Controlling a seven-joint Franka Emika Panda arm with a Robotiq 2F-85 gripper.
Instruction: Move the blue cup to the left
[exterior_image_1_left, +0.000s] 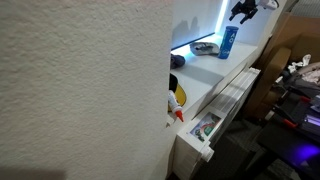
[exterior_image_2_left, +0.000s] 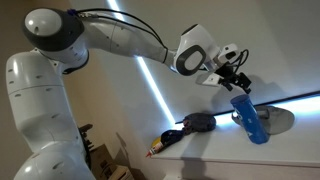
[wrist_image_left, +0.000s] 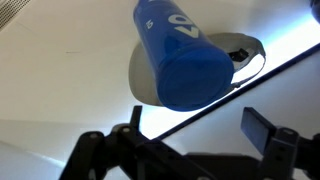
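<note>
Next, I move my gripper over the cup and lower it around its upper part (exterior_image_2_left: 243, 104) before closing, because the blue cup's top end (wrist_image_left: 195, 80) is ahead of my gripper's open fingers.
The blue cup (exterior_image_1_left: 229, 41) stands upright on the white counter (exterior_image_1_left: 205, 75), tall and slim, and shows in both exterior views (exterior_image_2_left: 249, 118). In the wrist view the blue cup (wrist_image_left: 181, 57) fills the upper middle, seen from its closed top end. My gripper (exterior_image_2_left: 238, 84) hovers just above the cup with its fingers spread and nothing between them; it also shows high up in an exterior view (exterior_image_1_left: 243, 11). In the wrist view the gripper (wrist_image_left: 192, 130) has its dark fingers apart, below the cup in the picture.
A flat dark object with a yellow part lies on the counter away from the cup. A grey bowl-like dish (exterior_image_2_left: 277, 121) sits behind the cup. A textured white wall (exterior_image_1_left: 80, 90) blocks much of an exterior view. An open drawer (exterior_image_1_left: 205, 128) sticks out below the counter.
</note>
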